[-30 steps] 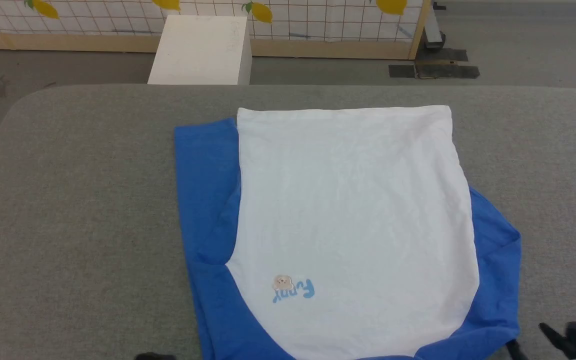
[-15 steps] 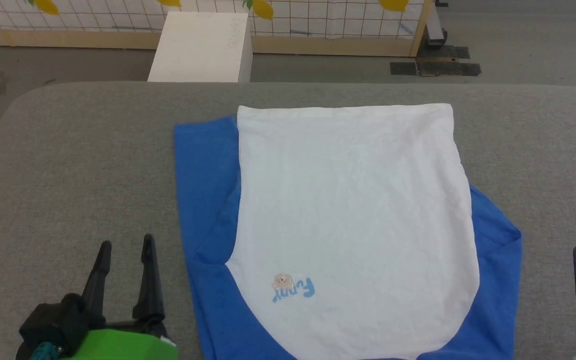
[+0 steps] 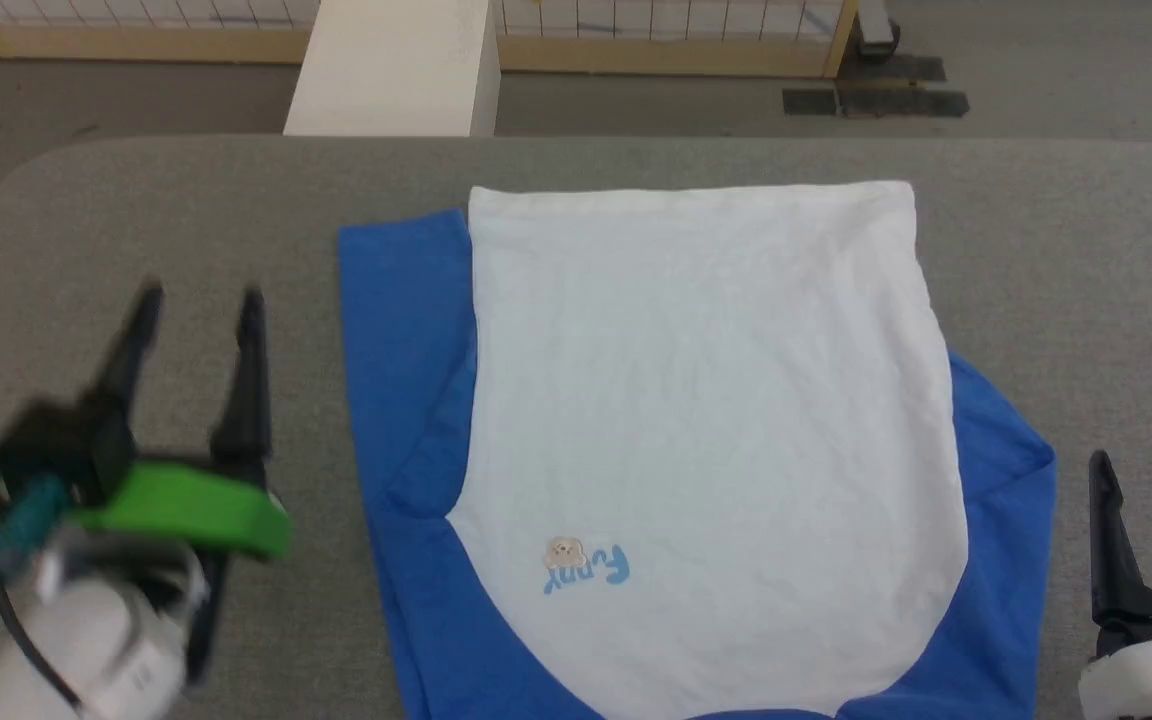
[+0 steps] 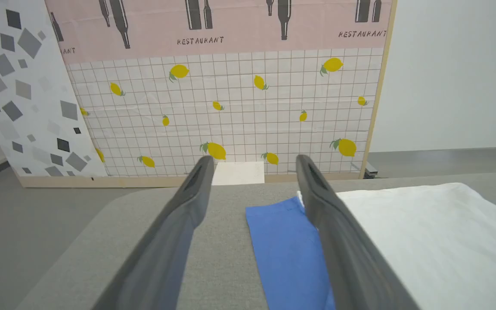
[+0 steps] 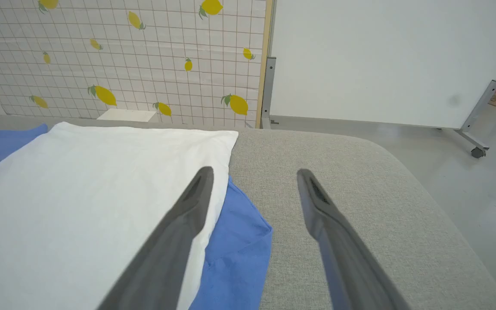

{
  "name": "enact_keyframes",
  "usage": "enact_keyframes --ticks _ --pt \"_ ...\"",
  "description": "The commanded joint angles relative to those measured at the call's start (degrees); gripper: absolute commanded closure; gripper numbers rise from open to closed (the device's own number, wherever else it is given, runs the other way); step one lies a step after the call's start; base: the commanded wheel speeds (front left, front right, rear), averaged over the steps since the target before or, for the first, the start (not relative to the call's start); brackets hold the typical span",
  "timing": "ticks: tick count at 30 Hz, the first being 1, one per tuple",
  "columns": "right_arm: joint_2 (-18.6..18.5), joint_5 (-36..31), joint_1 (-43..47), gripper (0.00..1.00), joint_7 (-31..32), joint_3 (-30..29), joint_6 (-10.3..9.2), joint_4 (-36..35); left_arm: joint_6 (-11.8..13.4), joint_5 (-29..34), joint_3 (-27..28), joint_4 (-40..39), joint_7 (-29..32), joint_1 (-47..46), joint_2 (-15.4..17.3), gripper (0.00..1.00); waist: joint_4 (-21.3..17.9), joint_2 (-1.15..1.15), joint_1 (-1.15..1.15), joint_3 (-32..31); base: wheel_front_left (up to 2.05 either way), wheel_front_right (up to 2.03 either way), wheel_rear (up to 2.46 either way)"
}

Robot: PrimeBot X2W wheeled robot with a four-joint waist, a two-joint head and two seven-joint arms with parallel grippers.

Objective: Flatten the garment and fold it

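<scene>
My gripper is about to carry the blue sleeve (image 3: 401, 360) over. The sleeve should fold across the print and leave the white body flat, because the two join at the curved seam (image 3: 500, 602).
The garment (image 3: 706, 420) lies flat on the grey table (image 3: 136, 230), its white body up and blue sleeves folded under at both sides, a small blue print near the lower left. My left gripper (image 3: 198, 295) hovers open over bare table just left of the blue sleeve (image 4: 286, 245). My right gripper (image 3: 1151, 462) stands open at the lower right, beside the right blue sleeve (image 5: 239, 241). Nothing sits between either pair of fingers. The garment's white body (image 4: 429, 241) shows in the left wrist view, and its white body (image 5: 84, 193) in the right wrist view.
A white box (image 3: 391, 65) stands on the floor beyond the table's far edge. Behind it is a lemon-patterned grid panel (image 4: 230, 107) with a wooden frame. A white board on casters (image 5: 381, 60) stands past the table's right end.
The left gripper has risen from the bottom edge and moved forward along the sleeve's left side. The right gripper has come further in. The head camera has tilted down slightly.
</scene>
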Motion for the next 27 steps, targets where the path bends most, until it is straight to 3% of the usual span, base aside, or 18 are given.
enact_keyframes --ticks 1,6,14,20,27 --pt "0.1 -0.1 -1.6 0.0 -0.4 0.2 -0.1 -0.3 -1.7 1.3 0.0 0.4 2.4 -4.5 2.2 0.0 0.0 0.0 0.0 3.4 0.0 0.0 0.0" --pt "0.1 -0.8 -4.9 0.0 -0.3 0.7 -0.1 -1.3 -8.7 1.1 -0.6 4.4 13.7 -21.6 7.6 0.0 -0.7 0.0 0.0 10.3 0.0 0.0 0.0" --pt "0.1 -1.6 -10.4 0.0 -0.4 2.4 -0.1 -2.0 -16.2 -2.9 -3.1 16.6 25.5 -39.6 6.7 0.0 -2.2 0.0 0.0 20.6 0.0 0.0 0.0" --pt "0.0 -1.4 -13.2 0.0 -0.7 3.5 -0.1 -1.6 -18.7 -4.9 -5.1 23.1 31.4 -43.6 5.9 0.0 -3.4 0.0 0.0 25.5 0.0 0.0 0.0" --pt "-1.0 -1.2 -15.4 0.0 -0.7 3.7 -0.1 -1.1 -19.9 -4.5 -7.4 27.0 34.2 -44.0 6.1 0.0 -3.9 0.0 0.0 29.5 0.0 0.0 0.0"
